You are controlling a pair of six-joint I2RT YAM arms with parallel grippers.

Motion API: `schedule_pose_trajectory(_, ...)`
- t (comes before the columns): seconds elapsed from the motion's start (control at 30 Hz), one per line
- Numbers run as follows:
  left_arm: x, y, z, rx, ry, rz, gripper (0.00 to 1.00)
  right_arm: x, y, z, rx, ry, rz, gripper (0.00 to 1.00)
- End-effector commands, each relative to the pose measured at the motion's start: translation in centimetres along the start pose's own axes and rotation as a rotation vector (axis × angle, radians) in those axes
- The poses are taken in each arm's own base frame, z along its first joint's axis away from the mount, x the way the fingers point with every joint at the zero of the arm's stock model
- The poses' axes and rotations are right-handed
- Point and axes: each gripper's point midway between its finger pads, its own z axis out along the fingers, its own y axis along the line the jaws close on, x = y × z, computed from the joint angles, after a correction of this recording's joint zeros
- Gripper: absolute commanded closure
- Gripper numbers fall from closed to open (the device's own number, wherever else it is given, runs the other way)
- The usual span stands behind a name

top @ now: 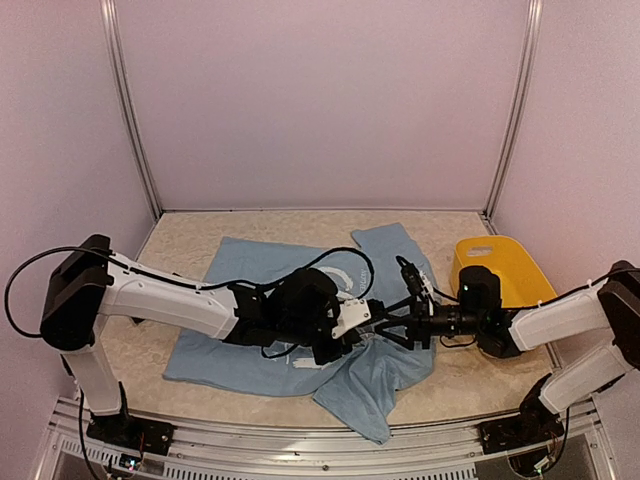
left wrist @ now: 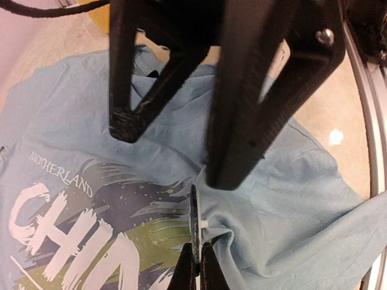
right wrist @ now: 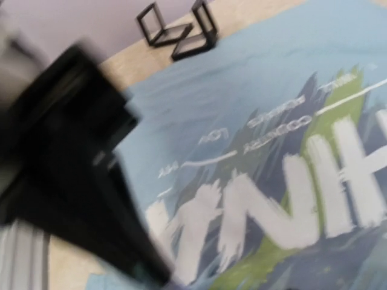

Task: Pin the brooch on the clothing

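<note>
I expect the near sleeve point(top: 362, 412) to spread out almost flat when I pull it with my right gripper, because the clothing is bunched up in loose folds point(top: 378, 368) under my grippers.
The clothing point(top: 250, 270) is a light blue T-shirt with white lettering, spread on the table and bunched at its near right. In the left wrist view my left gripper point(left wrist: 198, 266) is shut on the brooch point(left wrist: 195, 220). The brooch is held edge-on, with a small white stud toward a raised fold of the clothing point(left wrist: 302, 199). Just beyond it my right gripper point(left wrist: 178, 154) stands open, one black finger on each side, holding nothing. From above, the left gripper point(top: 368, 318) and the right gripper point(top: 392, 322) meet tip to tip over the shirt. The right wrist view is blurred, showing lettered clothing point(right wrist: 242, 78).
A yellow object point(top: 500, 268) lies on the table at the right, beside the right arm. Black square-framed display cases point(right wrist: 178, 27) stand beyond the shirt's edge. A metal rail point(left wrist: 369, 121) runs along the table's near edge.
</note>
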Motion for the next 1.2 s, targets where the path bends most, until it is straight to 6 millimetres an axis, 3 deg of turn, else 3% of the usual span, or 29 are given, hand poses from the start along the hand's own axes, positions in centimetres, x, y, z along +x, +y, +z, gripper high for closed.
schedule_pose_trajectory(0.0,0.4,-0.2,0.3,-0.202,0.102,0.275,0.97,0.2,-2.4,-1.3,0.179,0.019,-0.016,0.39)
schedule_pose_trajectory(0.1,0.8,-2.1,0.8,-0.266,0.202,0.471,0.87,0.5,-4.7,-2.2,0.33,0.054,-0.004,0.39)
schedule_pose_trajectory(0.13,1.1,-3.0,1.0,-0.261,0.236,0.533,0.8,0.5,-5.6,-2.7,0.394,0.061,-0.003,0.39)
schedule_pose_trajectory(0.2,1.7,-4.2,1.1,-0.242,0.295,0.579,0.65,0.4,-6.9,-3.5,0.488,0.074,0.009,0.39)
schedule_pose_trajectory(0.33,1.3,-5.2,-0.1,-0.273,0.34,0.628,0.47,0.6,-10.0,-5.1,0.68,0.118,0.038,0.42)
schedule_pose_trajectory(0.5,0.0,-7.3,-1.6,-0.231,0.37,0.557,0.44,3.7,-13.7,-5.3,0.821,0.294,0.151,0.67)
schedule_pose_trajectory(0.63,0.2,-7.9,-3.7,-0.163,0.357,0.333,0.45,6.0,-16.4,-4.7,0.896,0.445,0.204,0.75)
schedule_pose_trajectory(0.7,1.6,-6.1,-4.5,-0.193,0.33,0.168,0.45,6.8,-17.5,-4.6,0.925,0.5,0.221,0.78)
schedule_pose_trajectory(0.8,3.7,-0.2,-6.5,-0.325,0.252,-0.205,0.44,7.8,-19.0,-4.6,0.949,0.569,0.237,0.8)
schedule_pose_trajectory(0.97,11.6,7.0,-8.6,-0.486,0.237,-0.669,0.46,7.2,-23.5,-4.9,1.021,0.614,0.22,0.8)
schedule_pose_trajectory(1.07,15.1,9.1,-9.2,-0.574,0.267,-0.769,0.47,5.1,-27.2,-4.1,1.025,0.605,0.231,0.79)
schedule_pose_trajectory(1.17,18.6,11.2,-9.5,-0.664,0.336,-0.837,0.47,1.8,-30.1,-2.5,1.029,0.595,0.194,0.79)
